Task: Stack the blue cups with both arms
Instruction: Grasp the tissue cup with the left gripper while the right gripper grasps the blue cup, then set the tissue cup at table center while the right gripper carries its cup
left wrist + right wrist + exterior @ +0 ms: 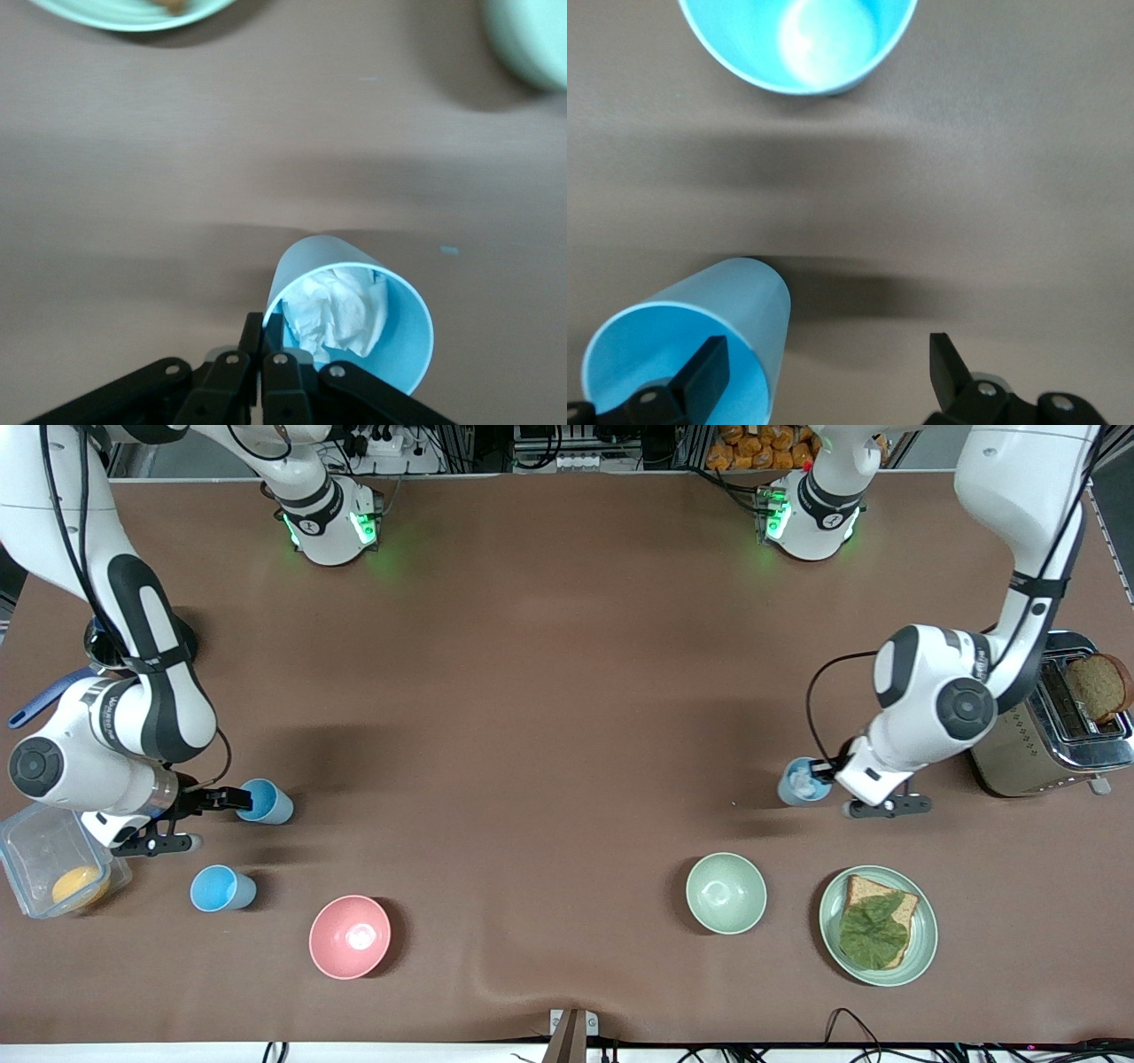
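Note:
My left gripper should put the blue cup with white paper (803, 785) down midway first, because that cup is far from my right gripper. My right gripper will then add its blue cup (267, 802).
Three blue cups show. One blue cup (268, 803) stands near the right arm's end; my right gripper (221, 799) is open, with one finger inside this cup (691, 350) and the other outside its wall. A second blue cup (221, 888) stands alone nearer the front camera and also shows in the right wrist view (802, 40). My left gripper (826, 769) is shut on the rim of a third blue cup (800, 783) holding crumpled white paper (341, 310). In the left wrist view my left gripper (266, 329) pinches that tilted cup's (407, 310) wall.
A pink bowl (349, 936) and a pale green bowl (726, 892) sit near the front edge. A green plate (928, 934) holds bread with a leaf. A toaster (1019, 744) stands by the left arm. A clear container (35, 841) holds something orange.

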Robot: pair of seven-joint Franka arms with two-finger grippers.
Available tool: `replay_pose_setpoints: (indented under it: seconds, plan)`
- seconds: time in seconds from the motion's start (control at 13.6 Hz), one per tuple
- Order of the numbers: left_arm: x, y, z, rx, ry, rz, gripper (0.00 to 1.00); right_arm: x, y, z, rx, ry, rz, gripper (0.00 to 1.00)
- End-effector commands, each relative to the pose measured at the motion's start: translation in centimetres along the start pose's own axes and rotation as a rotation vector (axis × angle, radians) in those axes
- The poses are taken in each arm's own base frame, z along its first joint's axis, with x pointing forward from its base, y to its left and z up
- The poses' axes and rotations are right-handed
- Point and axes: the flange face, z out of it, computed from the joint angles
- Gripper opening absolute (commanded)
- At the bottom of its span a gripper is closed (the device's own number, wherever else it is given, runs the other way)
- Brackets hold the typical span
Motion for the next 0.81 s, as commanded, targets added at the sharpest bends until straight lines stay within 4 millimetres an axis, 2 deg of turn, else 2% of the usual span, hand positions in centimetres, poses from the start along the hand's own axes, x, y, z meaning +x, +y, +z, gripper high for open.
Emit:
replay_pose_setpoints:
  seconds: [0.0, 0.07, 0.22, 0.37, 0.52, 0.59, 0.66, 0.74]
  plan:
    - [-1.4, 7.0, -3.4, -0.024, -0.007, -0.002, 0.00, -0.9, -0.9, 1.4, 0.069, 0.017, 0.126, 0.10]
    - [-2.4, 10.3, -3.8, -0.040, -0.009, -0.004, 0.00, -1.2, -1.4, 1.6, 0.068, 0.032, 0.127, 0.00]
    - [-5.0, 17.0, -3.1, -0.055, -0.026, -0.020, 0.00, -1.3, -1.4, 1.4, 0.068, 0.034, 0.127, 0.00]
    - [-8.7, 24.2, -2.2, -0.058, -0.041, -0.034, 0.00, -1.3, -1.6, 0.3, 0.071, 0.033, 0.121, 0.00]
    - [-11.1, 28.4, -1.9, -0.061, -0.043, -0.074, 0.00, -1.5, -2.5, -1.6, 0.081, 0.012, 0.107, 0.00]
    - [-12.6, 30.2, -1.1, -0.058, -0.053, -0.058, 0.00, -1.5, -2.9, -3.2, 0.086, 0.003, 0.100, 0.00]
    - [-14.1, 31.8, 0.1, -0.049, -0.055, -0.030, 0.00, -1.3, -3.6, -4.8, 0.096, -0.018, 0.088, 0.00]
    - [-14.3, 32.7, 0.8, -0.057, -0.042, -0.032, 0.00, -1.0, -4.4, -6.1, 0.108, -0.048, 0.076, 0.00]
